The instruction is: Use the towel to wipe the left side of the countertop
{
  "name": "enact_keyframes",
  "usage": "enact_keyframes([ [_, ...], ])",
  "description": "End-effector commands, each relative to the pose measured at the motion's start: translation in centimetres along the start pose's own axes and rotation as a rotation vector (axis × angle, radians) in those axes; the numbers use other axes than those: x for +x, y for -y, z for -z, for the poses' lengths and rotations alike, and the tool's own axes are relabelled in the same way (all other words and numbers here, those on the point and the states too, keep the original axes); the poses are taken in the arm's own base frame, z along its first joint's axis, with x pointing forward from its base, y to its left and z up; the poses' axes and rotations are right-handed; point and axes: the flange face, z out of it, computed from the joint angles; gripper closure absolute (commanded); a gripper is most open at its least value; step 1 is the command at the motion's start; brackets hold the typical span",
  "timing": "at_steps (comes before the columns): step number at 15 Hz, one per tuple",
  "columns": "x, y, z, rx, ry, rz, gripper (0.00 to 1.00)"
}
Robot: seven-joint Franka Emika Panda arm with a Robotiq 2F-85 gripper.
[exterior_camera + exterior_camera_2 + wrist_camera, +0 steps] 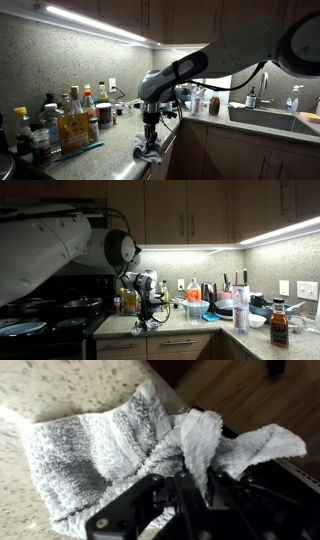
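Observation:
The towel's end (151, 156) is hanging over the front edge of the counter. My gripper should sweep the towel back onto the countertop, farther from the stove (178, 325).
A grey and white towel (120, 455) lies bunched on the speckled countertop (40, 390) near its front edge. My gripper (185, 485) is shut on a fold of the towel and presses it onto the counter. In both exterior views the arm reaches down to the towel (150, 152) (142, 321) at the counter's front edge, with the gripper's fingers closed on a fold of it.
Several bottles and jars (70, 120) stand at the back of the counter. A sink (265, 118) with dish items lies farther along. A stove (40, 320) sits beside the counter, and a water bottle (241, 310) and tea bottle (279, 325) stand near the front.

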Motion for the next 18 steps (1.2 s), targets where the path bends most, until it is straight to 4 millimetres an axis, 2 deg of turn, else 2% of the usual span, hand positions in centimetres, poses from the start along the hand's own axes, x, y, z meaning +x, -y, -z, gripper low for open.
enact_keyframes([
  [1, -0.9, -1.2, -1.6, -0.174, 0.070, -0.031, 0.97],
  [12, -5.0, -4.1, -2.9, -0.660, 0.349, -0.232, 0.97],
  [14, -5.2, -3.4, -3.6, -0.595, 0.371, -0.280, 0.97],
  [15, -4.7, -2.8, -3.6, -0.534, 0.339, -0.288, 0.97],
  [18, -3.1, -2.1, -2.3, -0.454, 0.221, -0.227, 0.97],
])
